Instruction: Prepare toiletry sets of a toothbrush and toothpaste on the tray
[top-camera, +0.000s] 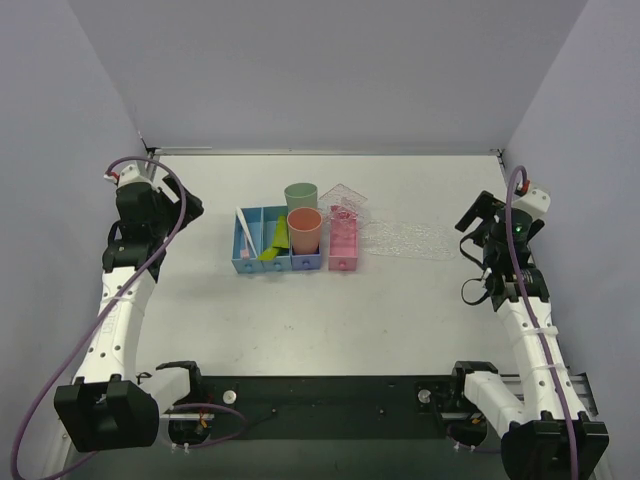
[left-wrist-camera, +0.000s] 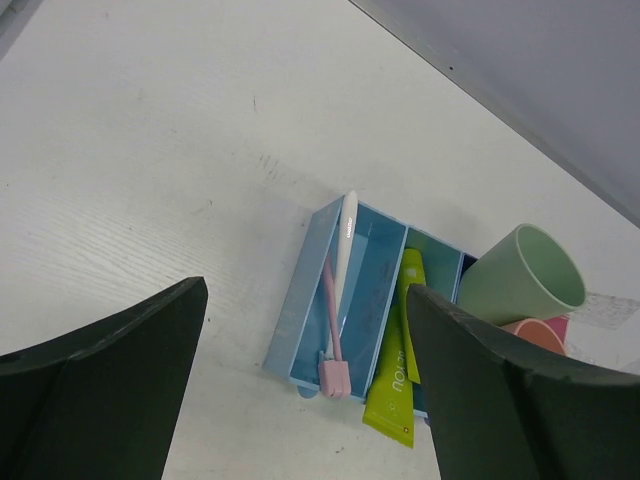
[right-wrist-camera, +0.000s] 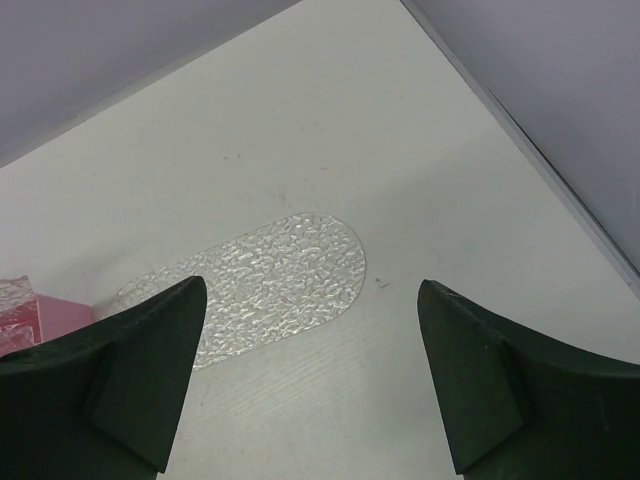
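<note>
I should use my left gripper to grip the cup's rim and pass the cup over, because the salmon cup stands closer to my left gripper and the tray is closer to my right gripper.
The white toothbrush beside a pink brush lies in the leftmost blue bin; it also shows in the left wrist view. Lime-yellow toothpaste tubes lie in the second bin, one sticking over its front edge. The clear bumpy tray lies flat on the table right of the pink box; it also shows in the right wrist view. My left gripper is open and empty, up off the table left of the bins. My right gripper is open and empty, right of the tray.
A green cup and a salmon cup stand at the bins. A pink box stands right of them, with a second clear piece sitting in it. Grey walls enclose the table on three sides.
</note>
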